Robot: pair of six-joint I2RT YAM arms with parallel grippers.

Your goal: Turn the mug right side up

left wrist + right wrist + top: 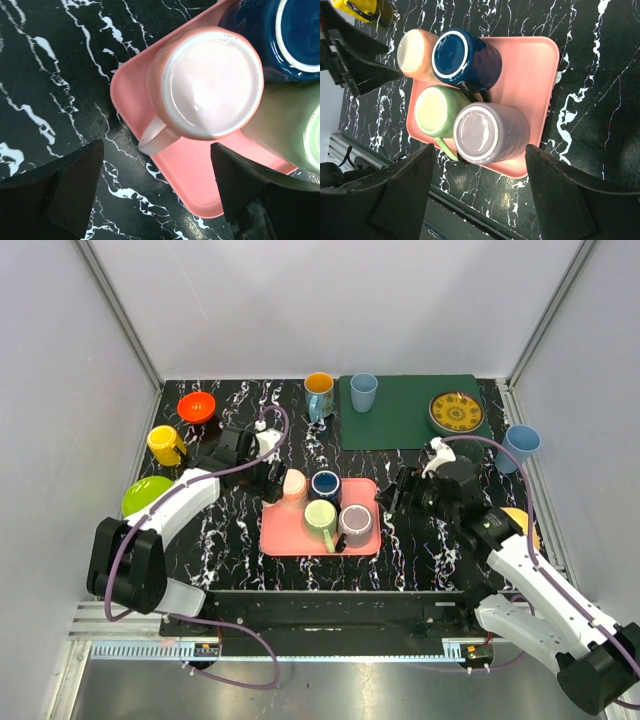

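Note:
My left gripper should line up with the pink mug's handle, which slants over the tray's edge and is off-center from the gripper, and get its fingers around that handle before lifting.
A pink tray in the middle of the table carries several mugs, all standing upside down with their bases up. They are a pink mug, a dark blue mug, a green mug and a purple mug. My left gripper is open just left of the pink mug, whose handle points toward the gap between the fingers. My right gripper is open at the tray's right edge, facing the purple mug without touching it.
At the left are an orange bowl, a yellow mug and a green plate. At the back stand an orange-and-blue mug and a blue cup by a green mat with a patterned plate. A light-blue cup stands at the right.

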